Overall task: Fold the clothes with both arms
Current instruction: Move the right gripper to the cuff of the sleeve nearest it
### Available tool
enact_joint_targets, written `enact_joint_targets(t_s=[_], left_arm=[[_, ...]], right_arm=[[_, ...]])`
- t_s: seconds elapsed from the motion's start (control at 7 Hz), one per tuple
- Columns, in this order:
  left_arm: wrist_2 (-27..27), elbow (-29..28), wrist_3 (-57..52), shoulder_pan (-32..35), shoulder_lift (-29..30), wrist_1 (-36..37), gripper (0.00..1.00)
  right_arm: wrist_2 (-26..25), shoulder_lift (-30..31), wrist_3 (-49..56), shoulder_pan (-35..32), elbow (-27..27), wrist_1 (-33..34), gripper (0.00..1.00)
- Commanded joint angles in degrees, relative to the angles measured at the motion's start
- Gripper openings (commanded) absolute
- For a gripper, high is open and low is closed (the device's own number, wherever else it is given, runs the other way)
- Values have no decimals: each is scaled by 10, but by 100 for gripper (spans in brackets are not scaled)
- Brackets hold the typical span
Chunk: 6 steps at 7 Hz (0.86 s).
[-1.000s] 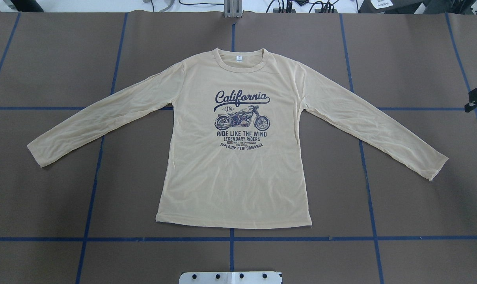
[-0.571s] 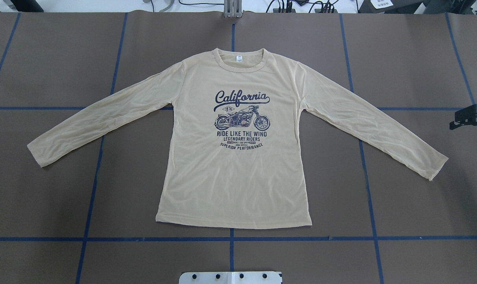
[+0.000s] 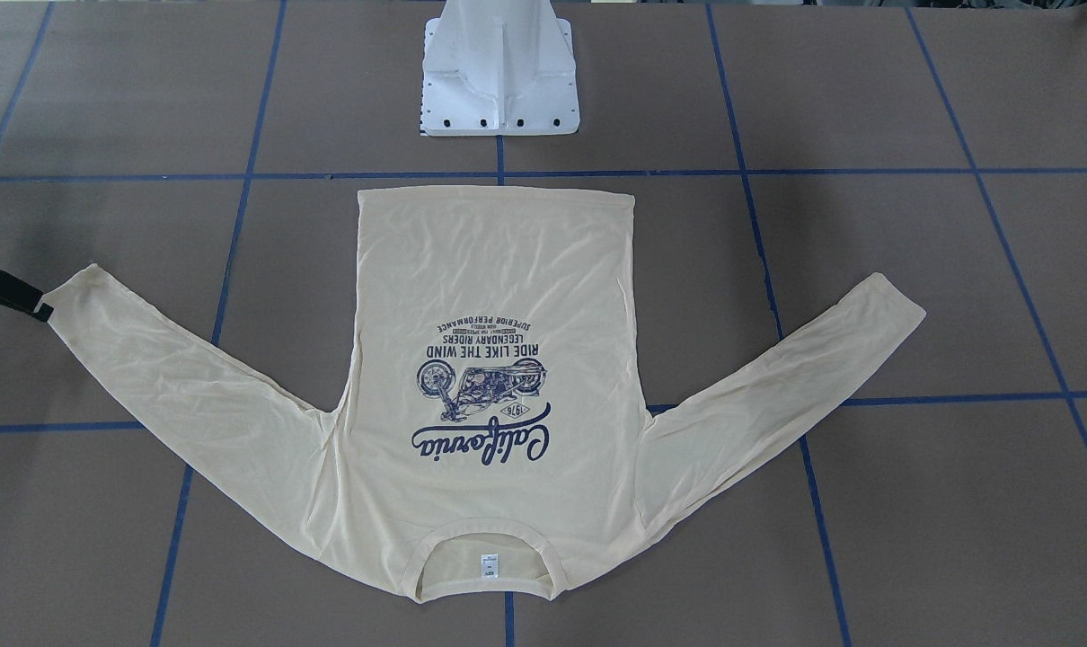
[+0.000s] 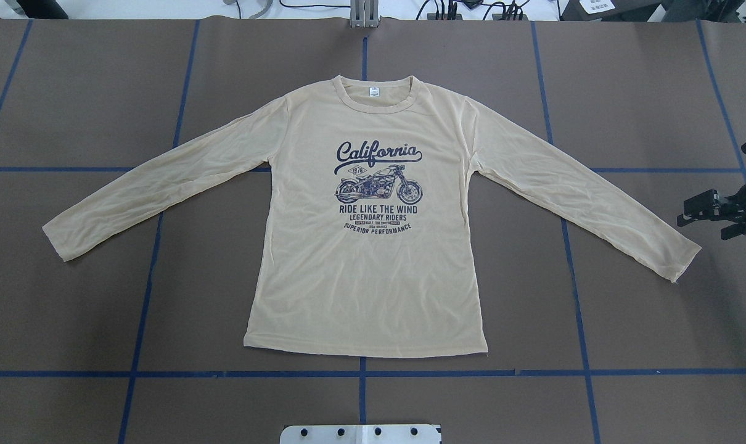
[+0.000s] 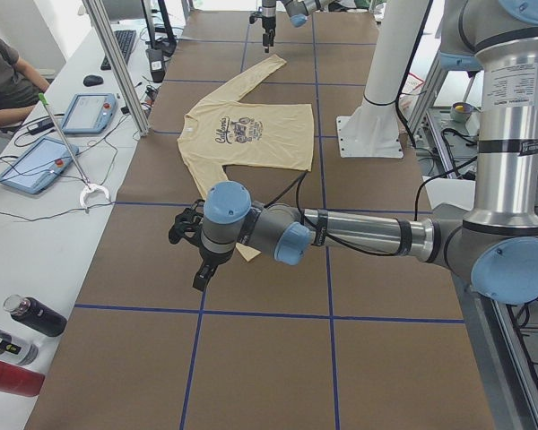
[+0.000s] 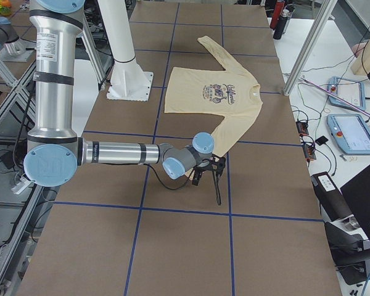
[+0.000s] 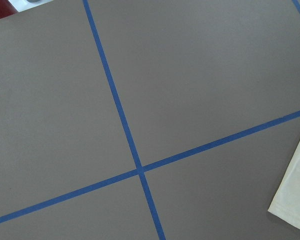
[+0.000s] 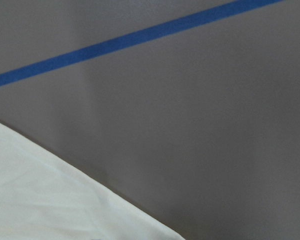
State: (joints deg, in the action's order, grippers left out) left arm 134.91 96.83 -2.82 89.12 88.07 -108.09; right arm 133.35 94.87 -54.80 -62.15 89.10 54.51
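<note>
The sleeve (image 3: 200, 399) is longer than the T-shirt's body is wide. So the cuff (image 3: 73, 289) will stick out past the opposite side when I fold the sleeve across.
The cream long-sleeved T-shirt (image 4: 367, 259) lies flat and print-up in the table's middle, both sleeves spread outward and its neck at the far side. My right gripper (image 4: 706, 223) hovers just outside the right sleeve's cuff (image 4: 681, 259), fingers apart and holding nothing; it also shows at the edge of the front-facing view as the right gripper (image 3: 12, 296). The left gripper (image 5: 195, 260) appears only in the exterior left view, close to the left sleeve's cuff (image 7: 295, 200); whether it is open or shut I cannot tell.
The white pedestal base (image 3: 500, 81) stands at the near edge behind the shirt's hem. Blue tape lines (image 4: 362, 374) grid the brown table cover. A side bench holds tablets (image 5: 38, 166) and bottles (image 5: 36, 315), and a person sits there.
My right gripper has come further in from the table's right edge and moved nearer, toward the right sleeve's cuff. The shirt has not moved.
</note>
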Motion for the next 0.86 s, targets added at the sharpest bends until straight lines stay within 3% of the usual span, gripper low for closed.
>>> enact_joint_targets(t_s=[0.0, 0.14, 0.43, 0.71], left_arm=[[0, -1, 0, 0, 0, 0, 100], [0, -1, -1, 0, 0, -1, 100], [0, -1, -1, 0, 0, -2, 100], [0, -1, -1, 0, 0, -2, 100]], right_arm=[[-1, 4, 0, 17, -2, 1, 95], [-3, 5, 0, 24, -2, 1, 95], [-4, 8, -1, 25, -7, 1, 73], [-4, 8, -1, 25, -9, 1, 69]])
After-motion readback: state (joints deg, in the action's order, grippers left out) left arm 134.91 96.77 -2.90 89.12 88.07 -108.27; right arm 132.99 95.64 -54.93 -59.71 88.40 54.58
